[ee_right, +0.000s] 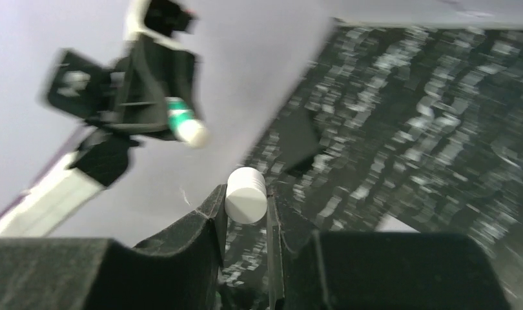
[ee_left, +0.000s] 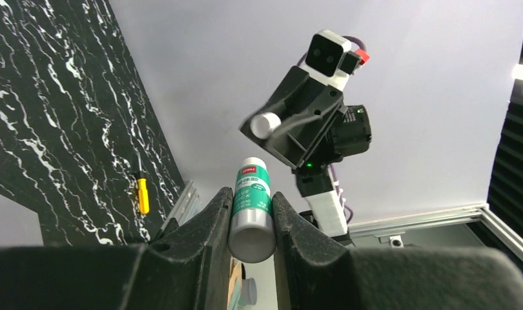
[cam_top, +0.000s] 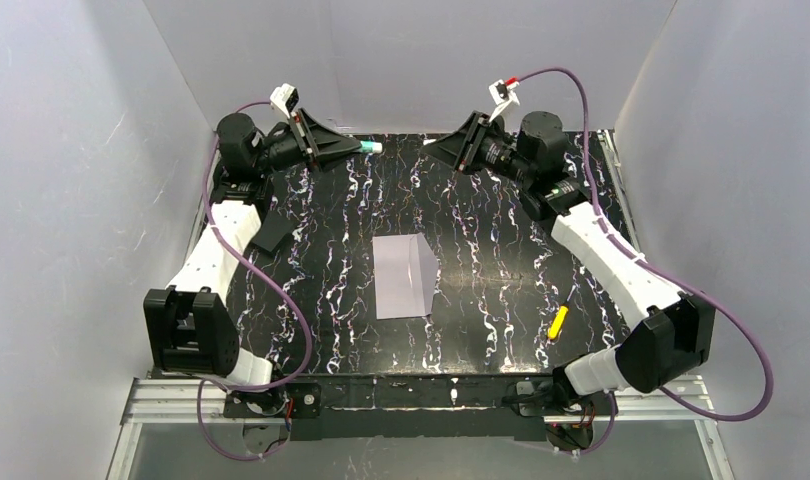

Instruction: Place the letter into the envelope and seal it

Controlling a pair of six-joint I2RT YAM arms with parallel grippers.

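Observation:
The white cap is clear of the glue stick's tip (cam_top: 378, 147), so the robot's right gripper should keep going down to the open table (cam_top: 482, 258) beside the envelope's flap and let go of the cap there.
The pale lavender envelope (cam_top: 403, 277) lies flat at the middle of the black marbled table (cam_top: 501, 290), its pointed flap spread to the right. The letter is hidden from every view. My left gripper (cam_top: 353, 147) hangs at the back left, shut on a green-and-white glue stick (ee_left: 251, 206) whose bare tip points right. My right gripper (cam_top: 433, 148) faces it from the back right, shut on the stick's white cap (ee_right: 246, 194). A short gap separates the cap (ee_left: 264, 124) from the stick tip (ee_right: 193, 132). Both grippers are raised well behind the envelope.
A small yellow tool (cam_top: 558, 321) lies near the table's right front. A flat black piece (cam_top: 271, 235) rests at the left, beside the left arm. Pale walls close in the back and both sides. An aluminium rail (cam_top: 411, 395) runs along the near edge.

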